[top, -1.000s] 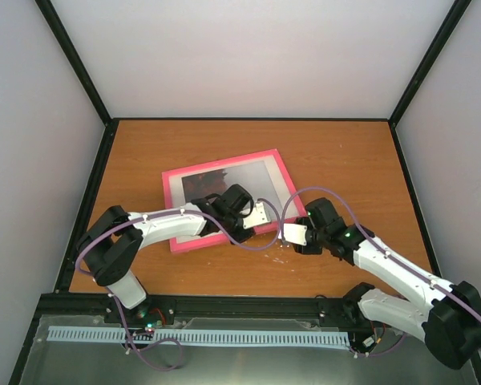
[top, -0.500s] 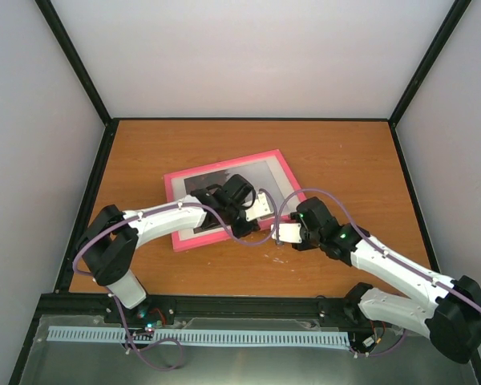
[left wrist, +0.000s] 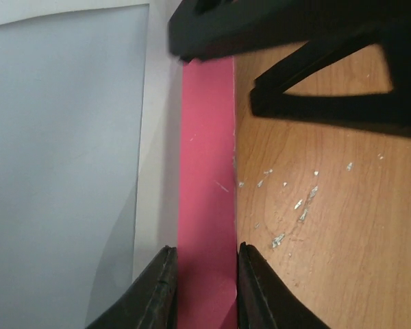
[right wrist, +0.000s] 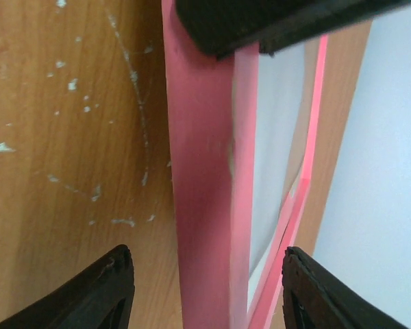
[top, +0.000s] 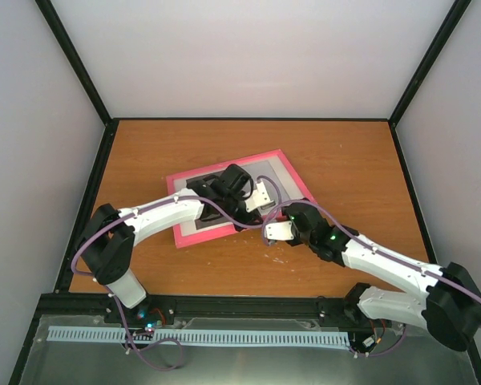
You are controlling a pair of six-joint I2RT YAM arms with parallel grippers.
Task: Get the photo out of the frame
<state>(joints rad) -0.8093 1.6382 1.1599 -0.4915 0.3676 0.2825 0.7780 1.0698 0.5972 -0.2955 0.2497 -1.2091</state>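
Note:
The frame is lying photo side up [top: 285,173], and my left gripper is on its near edge. Next, my right gripper grabs that pink edge [right wrist: 207,233] and turns the frame over.
The frame [top: 297,178], thin bright pink border, lies turned at an angle on the wooden table [top: 353,160]. Inside it, the photo [top: 269,172] shows its pale grey half; my left arm covers most of the rest. My left gripper [top: 260,200] is shut on the frame's near-right edge. In the left wrist view its gripper [left wrist: 205,288] has both fingers pressed on the pink border [left wrist: 205,171], with the grey photo [left wrist: 55,171] beside it. My right gripper [top: 274,233] stands open astride the same edge. In the right wrist view the pink rail [right wrist: 198,171] runs between its gripper's [right wrist: 209,288] wide jaws, touching neither.
Pale scratch marks [left wrist: 294,205] fleck the wood beside the frame. Grey walls with black corner posts [top: 425,64] enclose the table on three sides. A black rail [top: 224,303] runs along the near edge by both arm bases.
The frame has swung a little counterclockwise in my left gripper's hold. My right gripper has moved left up to the frame's near edge and spread its jaws wider.

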